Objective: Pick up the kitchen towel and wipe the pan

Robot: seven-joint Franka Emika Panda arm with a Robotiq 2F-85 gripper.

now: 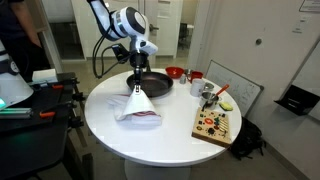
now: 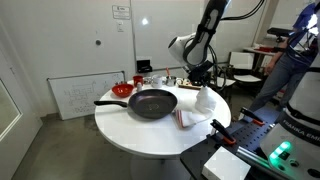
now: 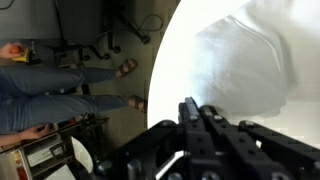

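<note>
The towel's top is in my gripper while its lower part [image 1: 141,119] stays on the tabletop, so I should lay the top flat, open and move to the striped end [image 2: 184,119].
A white kitchen towel with a red stripe [image 1: 135,107] is pulled up into a peak on the round white table [image 1: 170,140], its lower part resting on the tabletop. It also shows in an exterior view [image 2: 203,102] and in the wrist view [image 3: 240,55]. My gripper [image 1: 136,88] is shut on the towel's top; it also shows in an exterior view [image 2: 204,88] and in the wrist view [image 3: 200,108], fingers pressed together. The black pan [image 1: 152,84] sits right behind the towel, and beside it in an exterior view [image 2: 152,103].
A red bowl [image 1: 174,72] and a mug [image 1: 197,77] stand at the back of the table. A wooden board with small items [image 1: 215,125] lies near the table edge. A whiteboard [image 2: 75,95] leans beyond the table. A person [image 2: 290,60] stands close by.
</note>
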